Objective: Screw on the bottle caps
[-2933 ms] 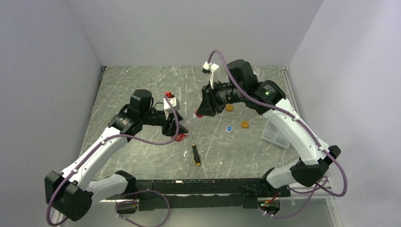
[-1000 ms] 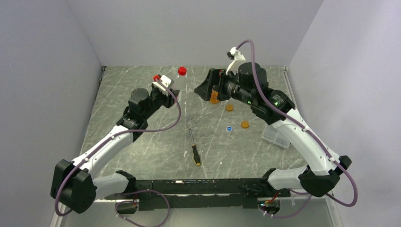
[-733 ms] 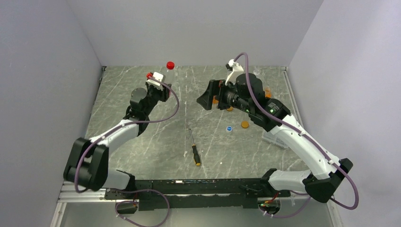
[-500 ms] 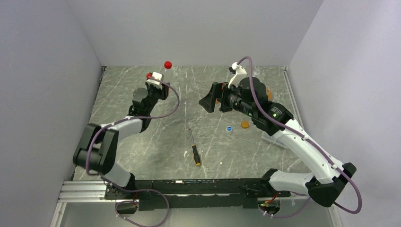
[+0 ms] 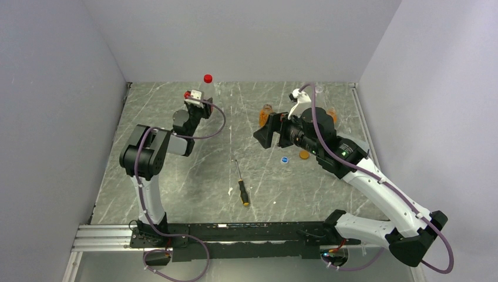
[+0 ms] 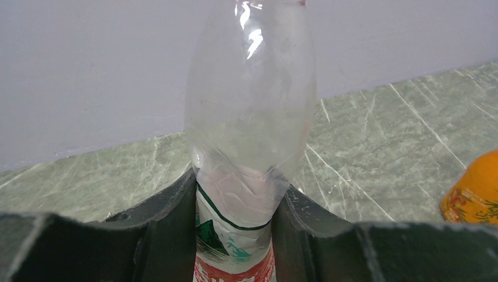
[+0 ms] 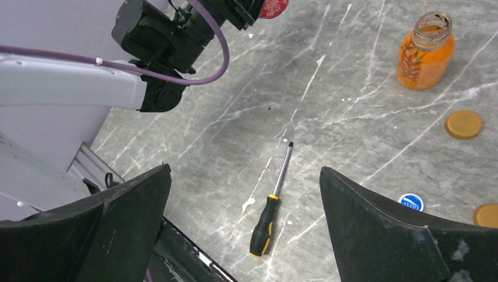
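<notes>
My left gripper is holding the tall clear bottle upright with its red cap on. It should keep lowering the bottle until the bottle's base touches the open table, and then let go.
My left gripper is shut on the tall clear bottle, its fingers pinching the red-white label. The bottle stands at the back left with a red cap on its top. My right gripper hangs open and empty over mid-table, its jaws wide apart in the right wrist view. An uncapped amber bottle stands behind it. A second amber bottle peeks from behind the right arm. Two orange caps and a blue cap lie loose on the table.
A black-and-orange screwdriver lies near the table's middle, below my right gripper. The left arm is folded back on the left side. Grey walls enclose the marbled table at the back and sides.
The left gripper has carried the capped clear bottle further back and left while the left arm folded up. The right gripper has drawn back toward the right, uncovering the amber bottle.
</notes>
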